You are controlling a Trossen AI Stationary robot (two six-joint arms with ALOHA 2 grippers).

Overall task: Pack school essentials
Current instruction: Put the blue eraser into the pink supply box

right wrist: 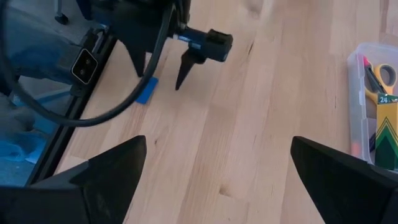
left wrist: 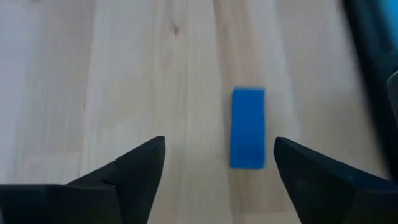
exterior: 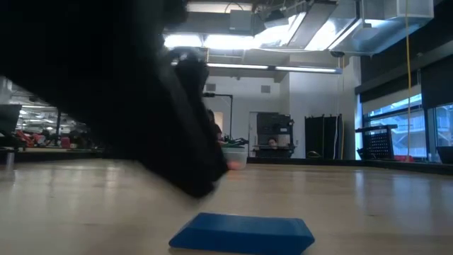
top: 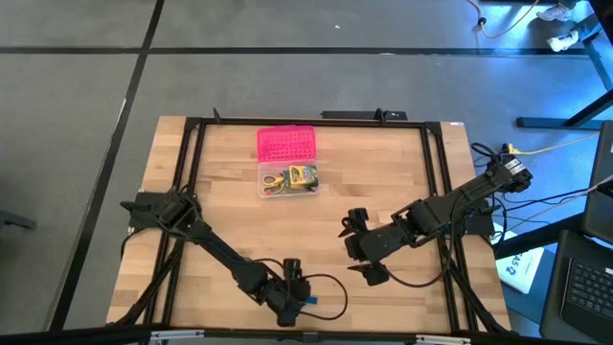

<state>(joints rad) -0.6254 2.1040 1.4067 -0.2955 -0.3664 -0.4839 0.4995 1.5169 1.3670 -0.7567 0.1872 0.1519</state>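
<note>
The blue eraser (left wrist: 247, 121) is under my left gripper's fingers and near one of them. I should keep the fingers apart, center them over its near end (left wrist: 247, 157) and go down before I close them on it.
A small blue eraser (left wrist: 248, 127) lies flat on the wooden table near its near edge (top: 308, 300) (exterior: 242, 232). My left gripper (left wrist: 219, 142) hovers over it, open and pointing down; the eraser sits between the fingers, closer to one, and touches neither. The right wrist view shows this gripper (right wrist: 161, 71) above the eraser (right wrist: 147, 90). My right gripper (top: 354, 251) (right wrist: 217, 143) is open over bare table right of centre. The clear box (top: 287, 179) holds yellow-handled scissors (right wrist: 380, 76) and the green-yellow crayon box (top: 303, 176).
The pink lid (top: 285, 144) lies just beyond the clear box toward the far edge. A black frame (top: 436, 192) runs along the table's sides. Bare wood lies between the box and both grippers. The left arm's cable (top: 330, 287) loops near the eraser.
</note>
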